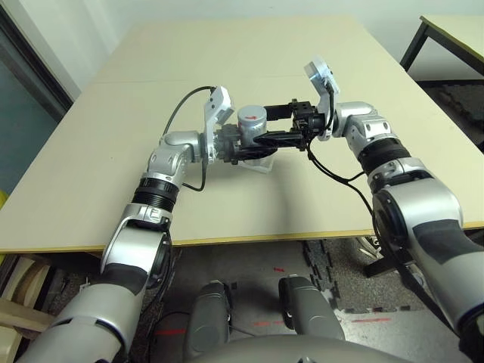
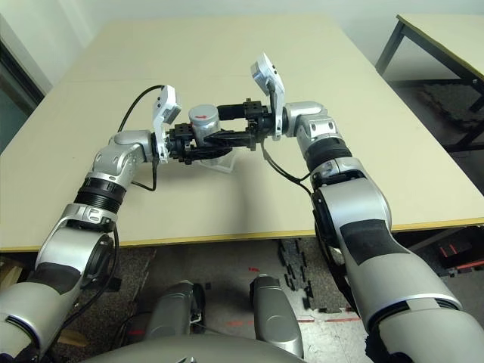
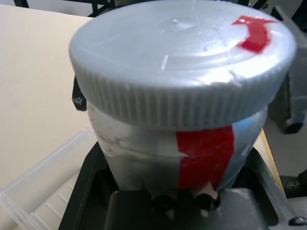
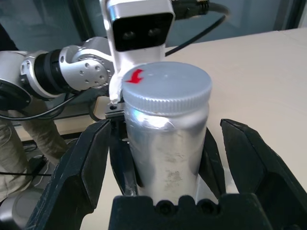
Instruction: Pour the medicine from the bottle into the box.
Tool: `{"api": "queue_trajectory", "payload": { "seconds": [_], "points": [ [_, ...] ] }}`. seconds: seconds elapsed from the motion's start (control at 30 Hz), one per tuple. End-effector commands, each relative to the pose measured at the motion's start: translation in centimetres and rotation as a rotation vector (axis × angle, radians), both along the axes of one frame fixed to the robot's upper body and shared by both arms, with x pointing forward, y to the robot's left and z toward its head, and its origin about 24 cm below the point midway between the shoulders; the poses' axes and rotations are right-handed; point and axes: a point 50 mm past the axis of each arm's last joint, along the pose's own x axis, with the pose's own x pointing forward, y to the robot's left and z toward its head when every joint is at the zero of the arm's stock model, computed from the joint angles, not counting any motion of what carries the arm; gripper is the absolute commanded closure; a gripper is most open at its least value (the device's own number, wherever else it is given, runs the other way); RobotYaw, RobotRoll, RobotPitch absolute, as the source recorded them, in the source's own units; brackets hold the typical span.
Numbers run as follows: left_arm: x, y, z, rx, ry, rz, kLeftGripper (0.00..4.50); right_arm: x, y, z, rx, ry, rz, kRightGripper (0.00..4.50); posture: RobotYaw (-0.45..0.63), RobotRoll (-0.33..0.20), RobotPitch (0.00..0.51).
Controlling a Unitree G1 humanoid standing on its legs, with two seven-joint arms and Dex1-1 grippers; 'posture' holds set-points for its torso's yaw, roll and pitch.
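Note:
The red arrow (image 4: 135, 76) shows which way to turn to open. The ribbed cap (image 1: 252, 113) will therefore tighten and leave the bottle closed when my right gripper turns the cap the other way.
The bottle (image 1: 251, 121) is a silvery-grey cylinder with a red stripe (image 3: 204, 155), and its ribbed cap (image 4: 165, 88), marked with a red arrow, is screwed on. It stands upright above the middle of the table, with my left gripper (image 1: 240, 145) shut on its lower body. My right gripper (image 4: 165, 128) reaches in from the other side, open. One black finger (image 4: 72, 167) stands on each side of the bottle, a little apart from it. The clear plastic box (image 3: 38, 191) lies on the table just below the bottle. The medicine is hidden inside the capped bottle.
The beige table (image 1: 340, 197) stretches wide on all sides of the two grippers. A second table (image 1: 454, 34) stands at the far right. A black cable (image 1: 333, 170) hangs from my right wrist over the tabletop.

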Motion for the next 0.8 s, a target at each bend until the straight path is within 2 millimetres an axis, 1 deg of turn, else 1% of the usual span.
{"api": "queue_trajectory", "payload": {
  "seconds": [0.03, 0.33, 0.8],
  "points": [
    [-0.2, 0.0, -0.2, -0.004, 0.000, -0.004, 1.73, 0.3, 0.2, 0.8, 0.004, -0.028, -0.019, 0.00, -0.21, 0.000, 0.060],
    [0.0, -0.1, -0.7, 0.019, -0.001, 0.011, 1.73, 0.3, 1.0, 2.2, 0.038, -0.058, 0.010, 0.00, -0.23, 0.000, 0.054],
    [0.1, -0.2, -0.8, 0.028, -0.005, 0.013, 1.73, 0.2, 2.1, 2.1, 0.030, -0.066, 0.018, 0.00, -0.22, 0.000, 0.053]
  ]
}}
